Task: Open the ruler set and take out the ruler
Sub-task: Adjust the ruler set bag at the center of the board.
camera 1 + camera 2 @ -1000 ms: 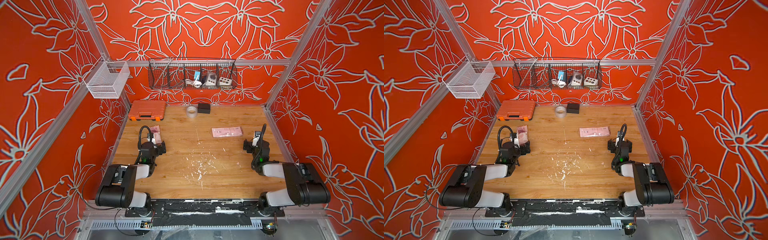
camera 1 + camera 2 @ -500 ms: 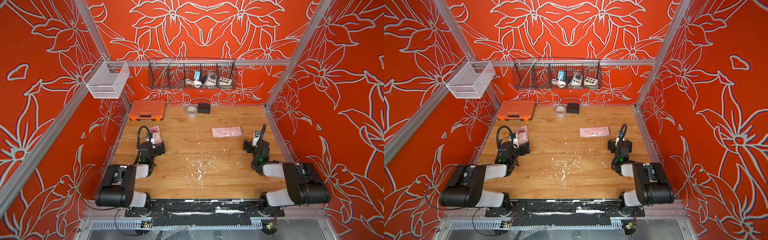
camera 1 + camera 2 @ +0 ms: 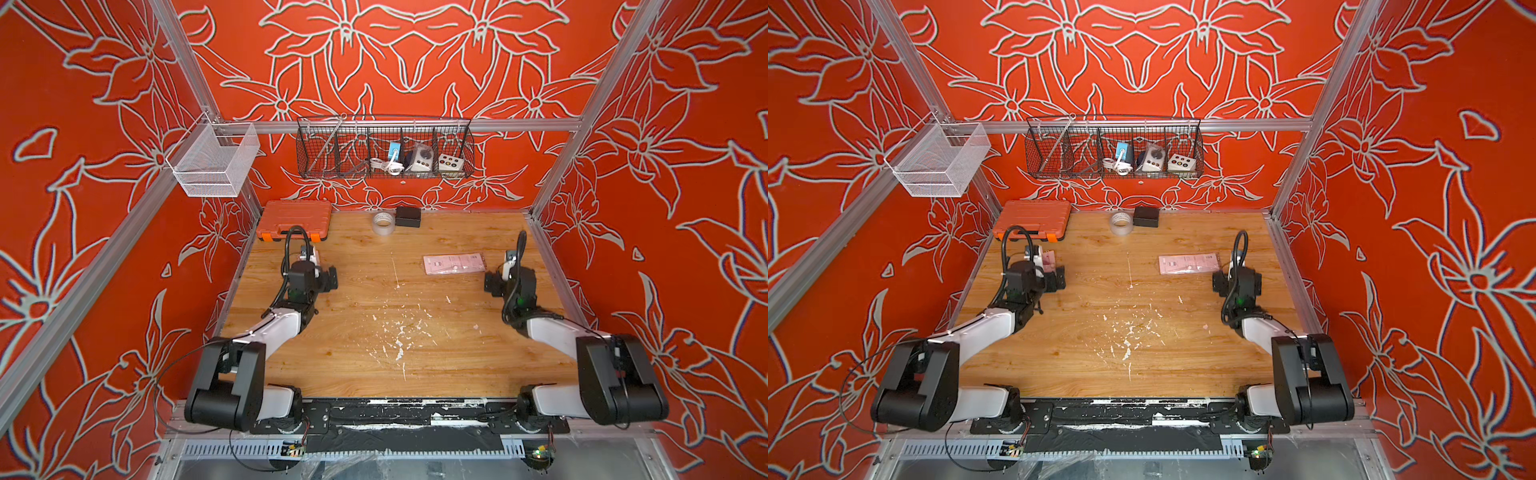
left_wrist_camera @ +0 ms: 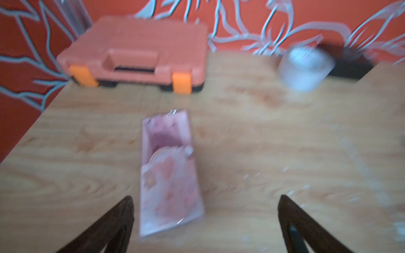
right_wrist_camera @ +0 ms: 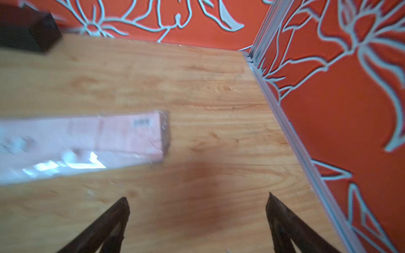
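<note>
The crosswise pack's short end (image 3: 481, 262) faces my right gripper. My left gripper should come over, and both grippers should turn the pack lengthwise before they take its long edges (image 3: 456, 272).
Two flat pink ruler set packs in clear wrap lie on the wooden table (image 3: 374, 332). One ruler set pack (image 4: 168, 175), with a flower print and a round shape showing through it, lies lengthwise just ahead of my left gripper (image 4: 206, 197), nearer its left finger; in a top view only its pink end (image 3: 1049, 260) shows past the gripper. The other pack (image 3: 454, 263), printed side up, lies near my right gripper (image 5: 197, 196), its end (image 5: 131, 138) ahead and to one side. Both grippers are open and hold nothing. No ruler shows on its own.
An orange tool case (image 3: 294, 218) sits at the back left corner, and a tape roll (image 3: 382, 223) and a black box (image 3: 407, 216) stand at the back middle. A wire basket (image 3: 384, 147) and a white mesh basket (image 3: 214, 160) hang on the walls. The right wall rail (image 5: 291, 135) runs close to my right gripper.
Both arms have crept a little toward the back of the table, the left one rising near its pink pack. Both grippers stay open and the packs have not moved.
</note>
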`<state>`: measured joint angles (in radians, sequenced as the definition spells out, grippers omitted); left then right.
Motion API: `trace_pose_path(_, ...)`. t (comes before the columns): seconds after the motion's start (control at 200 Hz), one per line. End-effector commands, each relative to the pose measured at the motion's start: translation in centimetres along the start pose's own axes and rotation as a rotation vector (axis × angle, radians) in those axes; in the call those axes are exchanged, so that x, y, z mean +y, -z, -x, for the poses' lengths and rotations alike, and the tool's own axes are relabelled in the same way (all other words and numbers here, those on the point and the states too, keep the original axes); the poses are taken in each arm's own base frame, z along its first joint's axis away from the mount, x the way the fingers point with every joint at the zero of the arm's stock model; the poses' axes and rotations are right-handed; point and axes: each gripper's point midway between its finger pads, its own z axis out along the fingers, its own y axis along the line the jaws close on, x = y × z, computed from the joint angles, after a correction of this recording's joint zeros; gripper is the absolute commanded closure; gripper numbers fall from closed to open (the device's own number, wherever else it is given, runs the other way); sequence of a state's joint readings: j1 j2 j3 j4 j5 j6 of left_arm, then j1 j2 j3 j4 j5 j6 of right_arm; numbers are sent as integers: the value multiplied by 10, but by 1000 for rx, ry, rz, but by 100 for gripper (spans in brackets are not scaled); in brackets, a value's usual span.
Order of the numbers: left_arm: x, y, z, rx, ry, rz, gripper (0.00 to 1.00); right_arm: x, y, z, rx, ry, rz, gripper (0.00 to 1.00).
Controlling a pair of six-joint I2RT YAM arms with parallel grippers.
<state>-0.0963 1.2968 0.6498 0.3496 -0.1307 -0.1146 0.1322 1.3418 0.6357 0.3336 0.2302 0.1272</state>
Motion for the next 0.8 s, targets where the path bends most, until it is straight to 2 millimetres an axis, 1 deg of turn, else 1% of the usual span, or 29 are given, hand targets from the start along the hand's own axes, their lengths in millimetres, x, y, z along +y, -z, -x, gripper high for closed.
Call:
trace_pose_path(0.0, -42, 20, 56, -79, 195, -158, 0, -7, 16, 6, 201, -491, -101, 2)
trace_pose_path(0.015, -52, 18, 60, -78, 185, -183, 1, 1, 11, 5, 222, -540, -57, 2)
trace_pose_path(0.03, -63, 17, 65, -70, 168, -205, 1, 17, 7, 10, 248, -547, 62, 2)
trace_pose_path(0.035, -66, 15, 62, -58, 159, -211, 1, 22, 6, 11, 253, -541, 98, 2)
trace_pose_path(0.04, -71, 14, 65, -55, 151, -220, 1, 29, 5, 12, 265, -532, 148, 2)
trace_pose_path(0.06, -87, 11, 70, -37, 113, -252, 2, 46, 5, 18, 279, -511, 258, 6)
trace_pose_path(0.09, -114, 6, 76, -7, 47, -304, 2, 63, 5, 17, 299, -488, 314, 8)
trace_pose_path(0.105, -126, 0, 70, 31, 7, -328, 2, 68, 6, 16, 304, -472, 312, 8)
trace_pose_path(0.11, -130, -1, 72, 33, -3, -336, 2, 70, 6, 15, 305, -465, 309, 8)
trace_pose_path(0.115, -135, -1, 74, 38, -13, -348, 2, 71, 6, 14, 305, -459, 305, 9)
trace_pose_path(0.125, -143, -5, 68, 68, -31, -364, 2, 73, 8, 13, 303, -442, 294, 9)
trace_pose_path(0.145, -160, -11, 69, 96, -65, -399, 2, 77, 10, 11, 293, -403, 269, 10)
trace_pose_path(0.185, -193, -22, 62, 168, -113, -492, 2, 82, 16, 11, 255, -317, 226, 10)
trace_pose_path(0.19, -197, -22, 63, 169, -118, -507, 2, 83, 17, 11, 251, -310, 221, 10)
trace_pose_path(0.205, -208, -27, 58, 204, -131, -543, 2, 83, 19, 10, 243, -290, 205, 10)
trace_pose_path(0.21, -211, -28, 54, 218, -136, -552, 2, 83, 20, 10, 240, -286, 201, 10)
trace_pose_path(0.23, -224, -33, 52, 249, -149, -587, 2, 82, 22, 9, 241, -286, 187, 10)
trace_pose_path(0.245, -231, -37, 44, 281, -159, -604, 2, 80, 23, 7, 247, -293, 183, 10)
trace_pose_path(0.25, -234, -38, 46, 283, -161, -612, 2, 80, 23, 6, 250, -296, 180, 10)
trace_pose_path(0.27, -245, -43, 42, 310, -171, -641, 3, 77, 25, 4, 257, -311, 170, 10)
trace_pose_path(0.335, -276, -56, 23, 386, -208, -729, 4, 67, 30, -5, 286, -343, 140, 10)
trace_pose_path(0.42, -308, -67, 2, 433, -233, -818, 5, 59, 33, -25, 335, -394, 129, 9)
trace_pose_path(0.5, -335, -73, -15, 453, -246, -887, 4, 54, 27, -52, 399, -528, 167, 10)
trace_pose_path(0.535, -344, -77, -25, 471, -254, -905, 4, 54, 23, -60, 418, -575, 192, 11)
trace_pose_path(0.59, -353, -84, -36, 505, -261, -915, 4, 51, 19, -71, 455, -596, 186, 11)
trace_pose_path(0.63, -358, -88, -45, 533, -255, -937, 4, 50, 16, -73, 477, -595, 184, 11)
trace_pose_path(0.716, -360, -101, -68, 594, -247, -935, 4, 48, 7, -82, 537, -625, 183, 11)
trace_pose_path(0.796, -362, -108, -82, 633, -250, -938, 4, 48, 1, -89, 561, -664, 186, 11)
